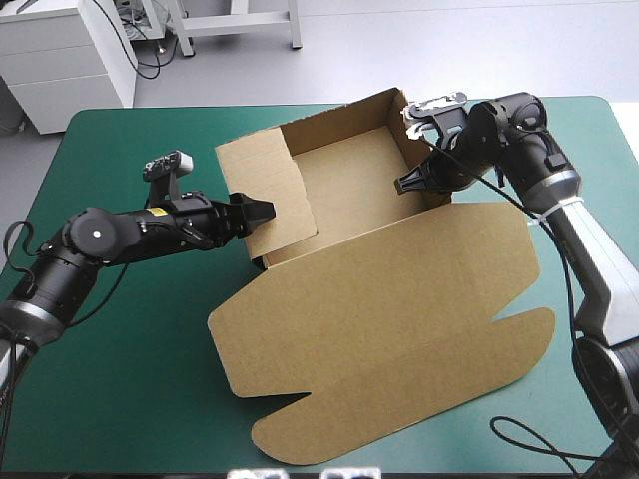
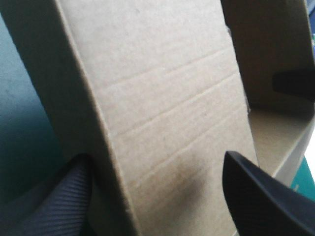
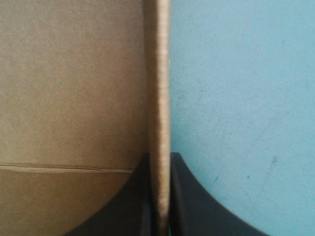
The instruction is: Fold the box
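Observation:
The side flap (image 1: pixel 268 188) tilts over the tray from a rounded crease (image 2: pixel 98 115). The flap will tuck down into the tray and stay inside when I fold it.
The brown box (image 1: pixel 379 309) lies mid-table as an open tray, its walls raised and its wide lid flat toward the front edge. My left gripper (image 1: pixel 262 212) stands open astride the tray's left wall flap. In the left wrist view that flap (image 2: pixel 162 98) rises between my fingers (image 2: pixel 261 196) of the left gripper (image 2: pixel 155 160), the outer one touching the board. My right gripper (image 1: pixel 404 185) is shut on the top edge of the tray's right wall. In the right wrist view the board edge (image 3: pixel 160 73) is pinched in the right gripper (image 3: pixel 160 157).
Bare teal-green cover (image 1: pixel 120 379) stretches left of the lid and along the front left. A strip of cover (image 3: pixel 236 98) shows outside the right wall. The tray's back wall (image 1: pixel 339 112) stands near the table's far edge.

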